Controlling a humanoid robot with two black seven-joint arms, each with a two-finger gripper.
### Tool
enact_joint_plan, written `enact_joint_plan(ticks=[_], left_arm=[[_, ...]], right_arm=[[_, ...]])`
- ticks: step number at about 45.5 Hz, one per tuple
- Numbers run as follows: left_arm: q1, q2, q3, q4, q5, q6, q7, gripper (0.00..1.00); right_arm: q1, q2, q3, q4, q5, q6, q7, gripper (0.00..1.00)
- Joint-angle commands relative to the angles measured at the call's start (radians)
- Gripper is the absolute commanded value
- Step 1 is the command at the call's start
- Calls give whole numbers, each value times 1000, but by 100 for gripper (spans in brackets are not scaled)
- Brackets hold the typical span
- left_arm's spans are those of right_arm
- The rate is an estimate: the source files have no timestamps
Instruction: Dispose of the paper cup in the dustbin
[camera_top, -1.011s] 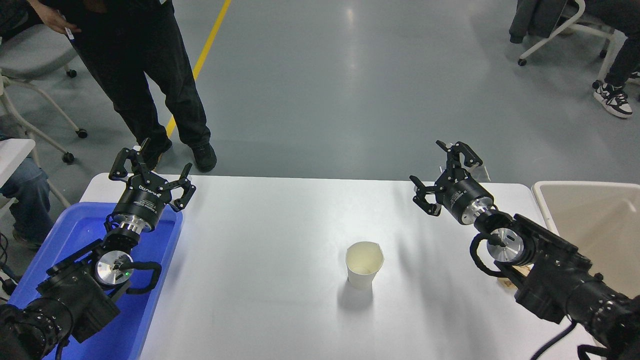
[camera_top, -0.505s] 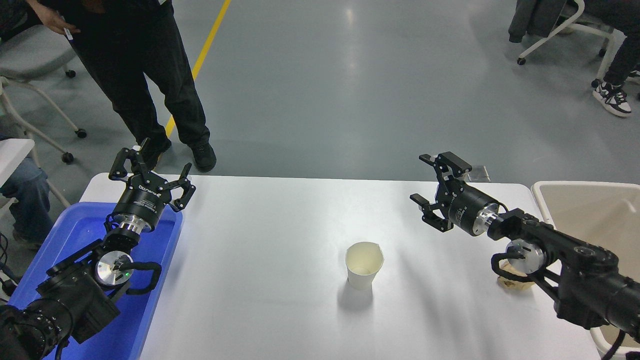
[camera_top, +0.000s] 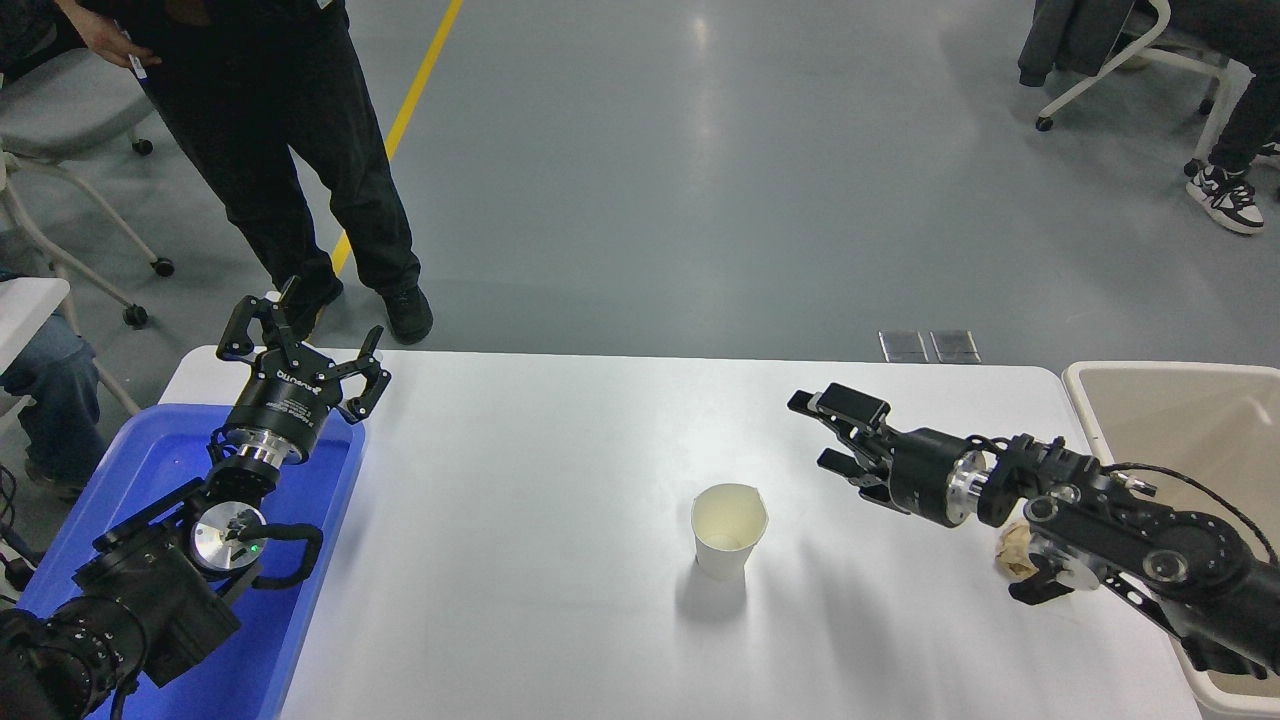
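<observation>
The white paper cup (camera_top: 727, 534) shows only plain cream (camera_top: 729, 514) inside, so I expect it to tip sideways, empty and spill-free, as I lift it by the cup's rim.
The white paper cup (camera_top: 729, 529) stands upright near the middle of the white table (camera_top: 560, 480), its cream inside showing. My right gripper (camera_top: 818, 432) is open and empty, pointing left, to the right of the cup and a little beyond it, above the table, apart from the cup. The beige dustbin (camera_top: 1180, 420) with its thick white rim stands at the table's right end, partly hidden by my right arm. My left gripper (camera_top: 300, 345) is open and empty, parked over the far end of the blue tray at the lower left.
A blue plastic tray (camera_top: 160, 480) lies at the table's left end under my left arm. A crumpled brown paper ball (camera_top: 1015, 550) lies under my right arm. A person in black (camera_top: 280, 140) stands beyond the table's far left corner.
My right arm has swung down and to the left. Its gripper has dropped from above the table's far edge to a lower spot nearer the cup. The cup and left arm have not moved.
</observation>
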Motion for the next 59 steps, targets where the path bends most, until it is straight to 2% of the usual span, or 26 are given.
enact_joint_plan(ticks=[1, 15, 42, 59], left_arm=[[-1, 0, 0, 0, 0, -1, 0, 100], [-1, 0, 0, 0, 0, -1, 0, 100], [-1, 0, 0, 0, 0, -1, 0, 100], [-1, 0, 0, 0, 0, 1, 0, 100]], right_arm=[[0, -50, -88, 93, -128, -65, 37, 100], [-2, 28, -151, 69, -174, -138, 42, 100], [1, 140, -173, -86, -220, -164, 53, 100], [0, 180, -187, -103, -220, -179, 53, 97]])
